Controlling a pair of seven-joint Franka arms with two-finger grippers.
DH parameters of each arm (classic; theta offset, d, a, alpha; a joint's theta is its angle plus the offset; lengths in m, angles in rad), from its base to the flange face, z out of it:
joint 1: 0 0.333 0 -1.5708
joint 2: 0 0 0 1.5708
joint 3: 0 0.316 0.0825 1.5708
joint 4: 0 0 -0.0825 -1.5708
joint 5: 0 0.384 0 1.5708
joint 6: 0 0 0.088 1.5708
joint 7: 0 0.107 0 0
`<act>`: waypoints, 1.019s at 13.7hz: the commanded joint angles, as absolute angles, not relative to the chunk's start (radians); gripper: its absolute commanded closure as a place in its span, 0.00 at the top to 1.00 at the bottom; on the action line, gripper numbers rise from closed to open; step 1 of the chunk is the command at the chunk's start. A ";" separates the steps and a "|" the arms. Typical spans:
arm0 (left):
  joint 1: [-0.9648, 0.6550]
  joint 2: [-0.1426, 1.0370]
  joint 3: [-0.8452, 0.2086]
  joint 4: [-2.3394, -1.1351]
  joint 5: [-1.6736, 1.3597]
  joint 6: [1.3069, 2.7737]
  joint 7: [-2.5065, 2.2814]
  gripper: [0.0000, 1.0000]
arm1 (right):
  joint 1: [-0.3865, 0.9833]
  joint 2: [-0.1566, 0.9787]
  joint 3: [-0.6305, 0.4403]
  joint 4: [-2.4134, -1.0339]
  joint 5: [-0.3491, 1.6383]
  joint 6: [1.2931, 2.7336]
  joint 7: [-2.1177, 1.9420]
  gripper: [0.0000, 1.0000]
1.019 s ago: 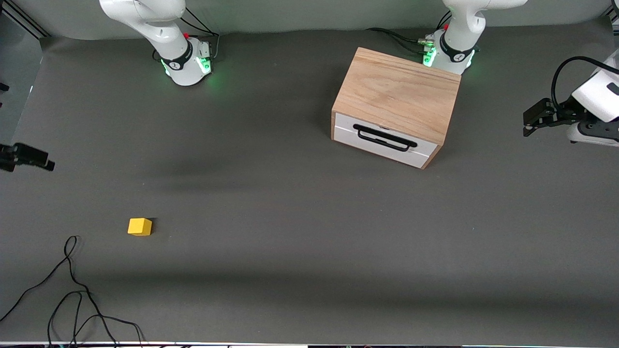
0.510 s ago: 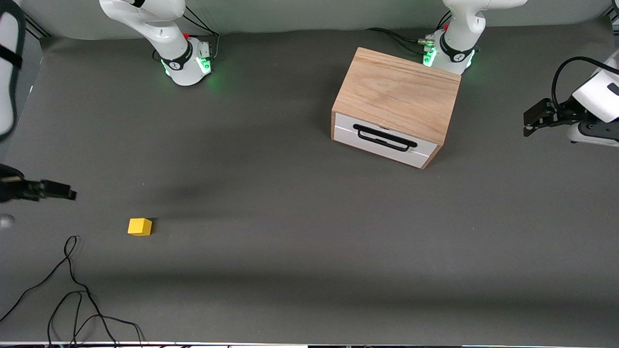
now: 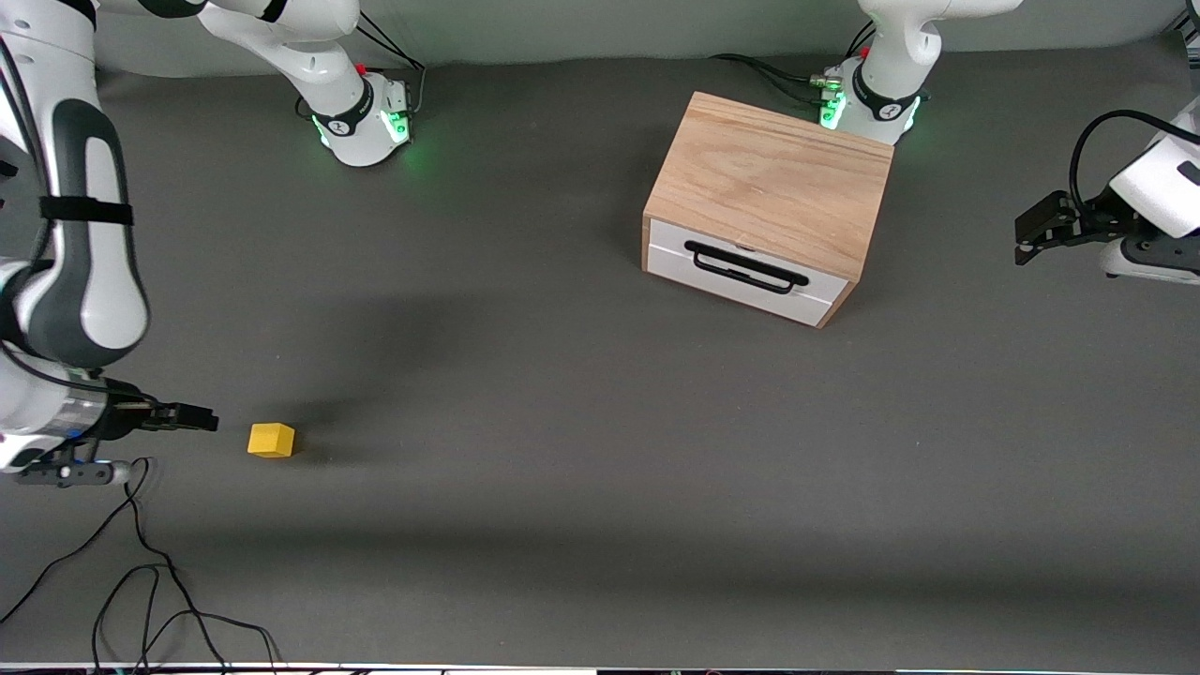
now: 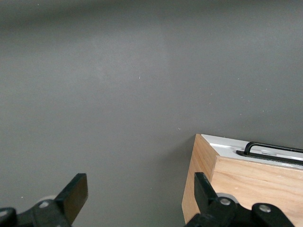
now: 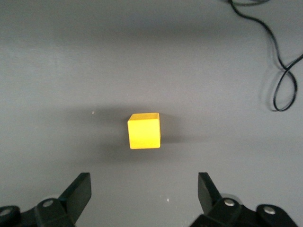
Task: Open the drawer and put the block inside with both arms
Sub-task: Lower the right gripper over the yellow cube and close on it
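The black handle [image 3: 744, 269] goes across the middle of the white front, so the drawer [image 3: 720, 289] will come straight out of its oak box when I pull.
The small yellow block [image 3: 271, 440] lies on the grey table toward the right arm's end; the right wrist view shows the block [image 5: 144, 131] just ahead of the fingers. My right gripper [image 3: 192, 417] hangs open over the table beside it, apart from it, and in its own view the right gripper [image 5: 144, 182] holds nothing. The drawer [image 3: 741, 272] is shut in its oak box [image 3: 769, 183], black handle [image 3: 745, 267] facing the front camera. My left gripper [image 3: 1031, 239] waits open beside the box at the left arm's end; the left gripper [image 4: 139, 184] is empty, with the box [image 4: 236, 189] close by.
A loose black cable [image 3: 141, 572] lies coiled on the table nearer to the front camera than the block, also in the right wrist view as a cable [image 5: 279, 71]. The arms' bases [image 3: 361, 122] stand along the table's back edge.
The right arm has swung into view, its gripper travelling from the table's edge to a spot beside the block. The left arm, the block and the drawer have not moved.
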State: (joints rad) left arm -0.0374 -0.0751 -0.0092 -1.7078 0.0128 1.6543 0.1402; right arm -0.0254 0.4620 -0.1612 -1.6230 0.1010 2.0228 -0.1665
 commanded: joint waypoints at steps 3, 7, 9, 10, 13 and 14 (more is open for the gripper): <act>-0.032 -0.081 -0.015 -1.710 0.011 1.649 0.141 1.00 | -0.023 0.411 -0.163 -1.813 0.174 2.192 -0.193 1.00; -0.032 -0.080 -0.015 -1.710 0.011 1.649 0.141 1.00 | -0.014 0.442 -0.158 -1.888 0.195 2.366 -0.193 1.00; -0.032 -0.081 -0.015 -1.710 0.011 1.649 0.140 1.00 | -0.014 0.466 -0.155 -1.914 0.195 2.448 -0.195 1.00; -0.034 -0.081 -0.015 -1.710 0.011 1.649 0.140 1.00 | -0.014 0.486 -0.155 -1.920 0.195 2.474 -0.195 1.00; -0.031 -0.080 -0.014 -1.710 0.011 1.649 0.147 1.00 | -0.012 0.534 -0.149 -1.944 0.195 2.566 -0.193 1.00; -0.032 -0.080 -0.014 -1.710 0.011 1.649 0.141 1.00 | -0.011 0.551 -0.147 -1.942 0.195 2.585 -0.192 1.00</act>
State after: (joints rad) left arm -0.0373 -0.0751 -0.0098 -1.7079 0.0128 1.6543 0.1402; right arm -0.0177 0.5239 -0.1483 -1.9358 0.1628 2.5327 -0.1665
